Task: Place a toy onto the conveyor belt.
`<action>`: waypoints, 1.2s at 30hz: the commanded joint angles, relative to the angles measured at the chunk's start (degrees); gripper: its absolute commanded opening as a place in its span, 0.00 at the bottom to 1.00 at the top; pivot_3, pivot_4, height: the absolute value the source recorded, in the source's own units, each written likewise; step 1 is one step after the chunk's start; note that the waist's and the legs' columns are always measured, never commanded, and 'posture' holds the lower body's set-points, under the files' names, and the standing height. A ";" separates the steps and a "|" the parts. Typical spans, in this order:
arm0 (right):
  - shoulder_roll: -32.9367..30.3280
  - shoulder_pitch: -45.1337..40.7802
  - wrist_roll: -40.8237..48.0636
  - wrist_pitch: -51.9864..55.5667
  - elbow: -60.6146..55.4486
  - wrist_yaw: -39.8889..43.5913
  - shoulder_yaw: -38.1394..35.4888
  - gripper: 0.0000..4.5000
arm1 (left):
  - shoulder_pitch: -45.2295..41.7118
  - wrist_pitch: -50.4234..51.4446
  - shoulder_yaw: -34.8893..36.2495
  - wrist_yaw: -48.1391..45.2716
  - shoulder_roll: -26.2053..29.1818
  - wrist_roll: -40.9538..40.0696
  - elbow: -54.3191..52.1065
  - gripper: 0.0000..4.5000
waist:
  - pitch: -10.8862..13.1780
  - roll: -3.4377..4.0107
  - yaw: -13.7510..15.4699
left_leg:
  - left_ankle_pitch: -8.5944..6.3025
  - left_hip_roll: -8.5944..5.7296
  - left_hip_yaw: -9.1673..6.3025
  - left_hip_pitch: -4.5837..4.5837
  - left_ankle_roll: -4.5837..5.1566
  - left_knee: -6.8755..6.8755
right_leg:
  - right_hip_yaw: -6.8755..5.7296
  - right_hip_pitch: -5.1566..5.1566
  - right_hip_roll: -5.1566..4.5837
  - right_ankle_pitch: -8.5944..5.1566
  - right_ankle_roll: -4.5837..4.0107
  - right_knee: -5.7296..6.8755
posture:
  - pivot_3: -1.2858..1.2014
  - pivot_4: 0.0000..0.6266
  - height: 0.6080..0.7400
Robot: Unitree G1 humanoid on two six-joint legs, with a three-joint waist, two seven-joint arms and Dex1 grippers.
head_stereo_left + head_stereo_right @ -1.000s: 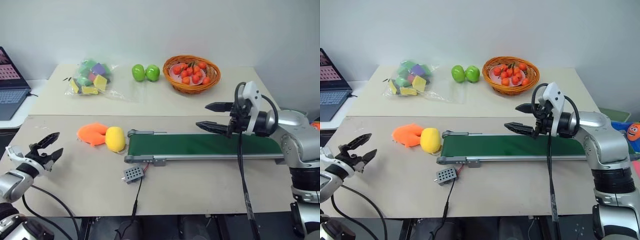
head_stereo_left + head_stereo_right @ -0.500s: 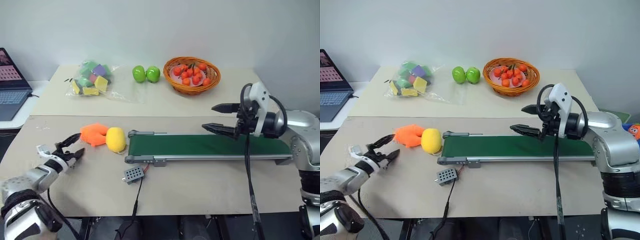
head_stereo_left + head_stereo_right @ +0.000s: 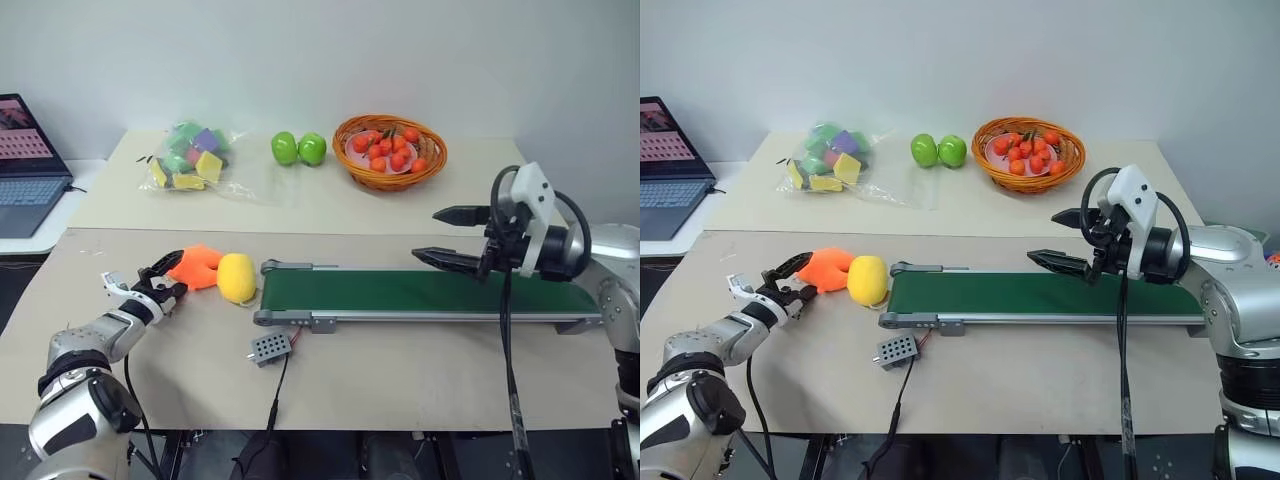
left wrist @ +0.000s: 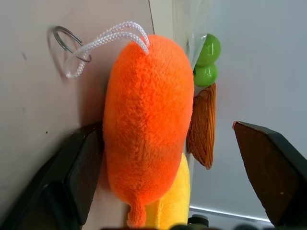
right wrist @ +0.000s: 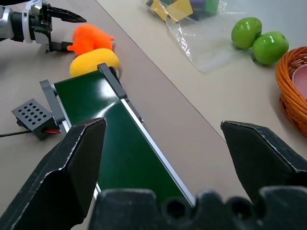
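I expect the orange toy [image 3: 197,267] to ride off the conveyor belt's far end when I put it there, because the grey box [image 3: 270,348] is wired to the belt.
The orange plush toy [image 3: 197,265] lies on the table just left of the conveyor belt [image 3: 400,292], against a yellow plush toy [image 3: 237,277]. My left gripper [image 3: 162,279] is low over the table at the orange toy's left end and open. In the left wrist view the toy [image 4: 144,124] lies between the two spread fingers [image 4: 76,177], close against one of them. A white cord with a ring [image 4: 72,40] trails from it. My right gripper [image 3: 428,233] hovers open and empty above the belt's right half [image 5: 120,148].
At the back stand a wicker basket of small orange fruit [image 3: 390,150], two green apples [image 3: 298,148] and a bag of coloured blocks [image 3: 190,158]. A laptop [image 3: 25,165] sits far left. A grey box with a cable [image 3: 270,347] lies in front of the belt.
My left gripper has moved forward and to the right across the table until its open fingers reach the orange toy's end. The right gripper stays open over the belt.
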 commanded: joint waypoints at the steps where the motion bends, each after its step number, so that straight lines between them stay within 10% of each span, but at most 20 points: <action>1: -1.01 0.03 0.60 0.06 -2.02 -0.77 -2.09 1.00 | -0.71 -0.67 -0.34 -0.31 -0.22 1.25 1.40 0.79 | 0.00 0.00 -0.08 | 0.00 0.00 0.00 0.00 0.00 0.00 | 0.00 0.00 0.00 0.00 0.00 0.00 | 0.52 0.24 0.99; 10: -0.77 -0.56 0.52 -0.69 -1.46 -0.98 -1.21 1.00 | 0.35 -6.46 0.52 0.32 1.37 2.75 0.60 0.13 | -0.02 0.03 -0.31 | -0.04 0.01 0.01 -0.02 0.07 -0.01 | -0.02 -0.02 0.00 0.00 0.00 -0.01 | 0.52 0.24 0.99; 18: -0.02 -1.64 0.09 -1.56 -0.49 -1.05 -0.24 1.00 | -1.15 -23.73 4.48 10.26 6.31 3.94 -0.26 0.13 | 0.01 -0.01 -1.04 | -0.02 0.07 -0.01 -0.03 0.03 -0.01 | -0.01 -0.13 0.03 0.00 0.00 -0.03 | 0.52 0.24 0.99; 36: 0.17 2.00 0.44 -2.38 -2.01 -1.59 -1.49 1.00 | 3.48 -60.50 -32.96 5.43 3.33 40.41 -53.35 0.13 | 0.07 -0.15 -0.12 | -0.01 0.00 -0.02 -0.52 0.00 0.03 | -0.05 -0.28 -0.02 0.03 0.04 -0.24 | 0.52 0.24 0.99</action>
